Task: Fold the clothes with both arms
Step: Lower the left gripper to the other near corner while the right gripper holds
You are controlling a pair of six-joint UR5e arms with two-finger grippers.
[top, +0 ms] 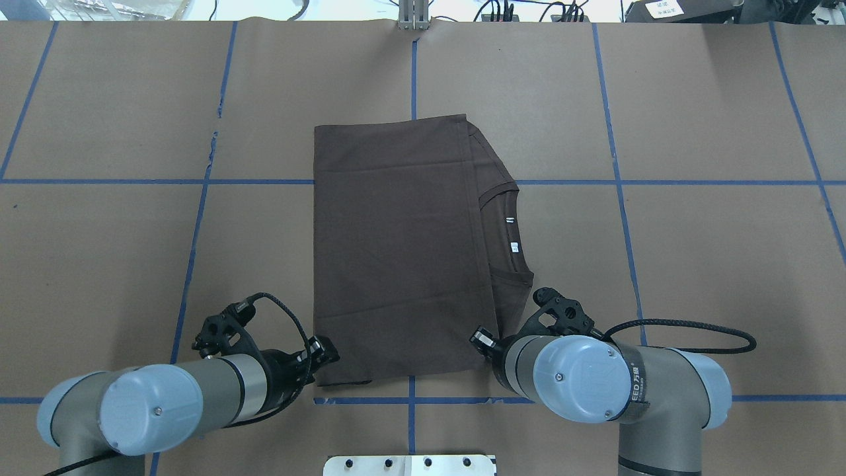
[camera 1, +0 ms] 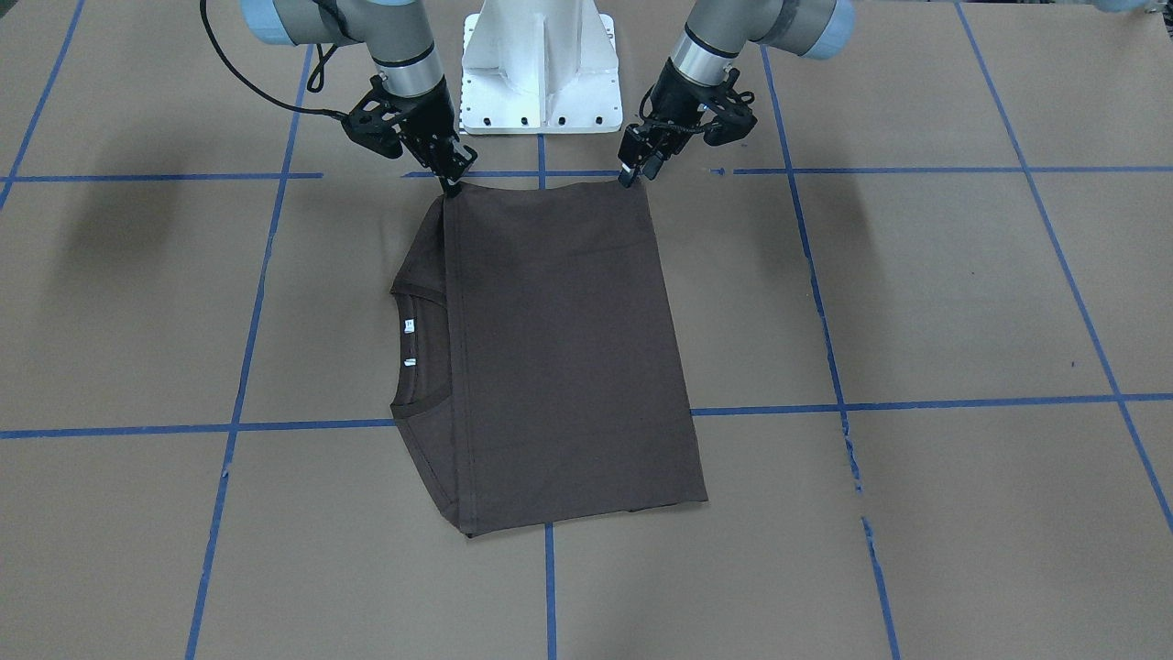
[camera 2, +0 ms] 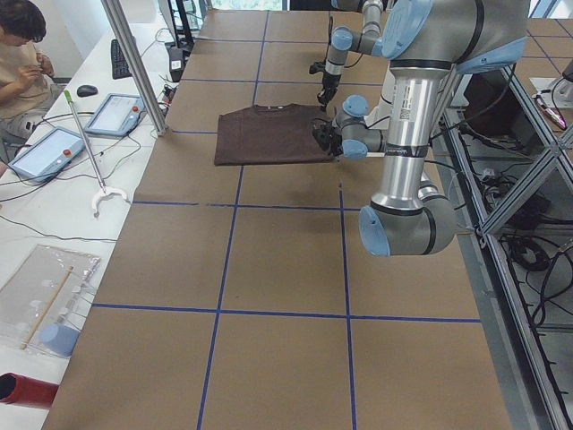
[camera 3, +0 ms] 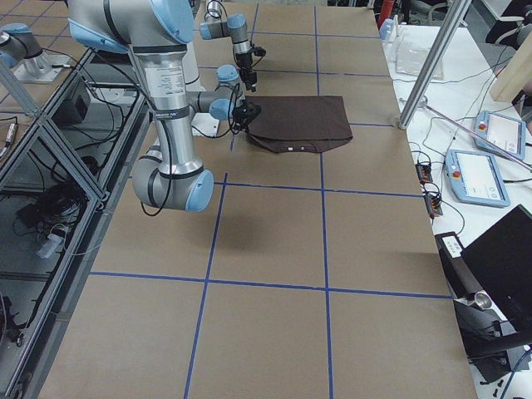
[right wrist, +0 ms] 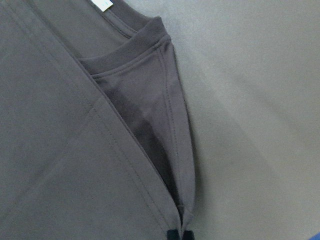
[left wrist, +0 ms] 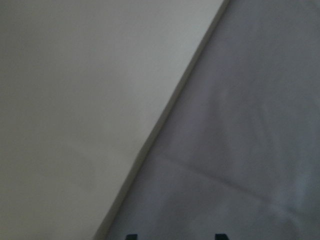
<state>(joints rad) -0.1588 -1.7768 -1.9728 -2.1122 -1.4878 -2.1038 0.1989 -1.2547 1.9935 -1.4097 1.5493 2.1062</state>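
My gripper will make the whole rectangle slide toward me when it pulls the robot-side edge of the dark brown T-shirt, because the T-shirt lies flat with its far edge free.
The dark brown T-shirt lies flat on the brown paper table, folded into a rectangle. Its collar and white neck tags face the robot's right. My right gripper is at the shirt's near right corner, and the right wrist view shows it shut on the fabric's edge. My left gripper is at the near left corner. In the left wrist view its fingertips stand apart over the fabric's edge, so it is open.
The white pedestal base stands just behind the shirt's near edge. Blue tape lines grid the table. A person sits beyond the far edge, next to tablets and a metal pole.
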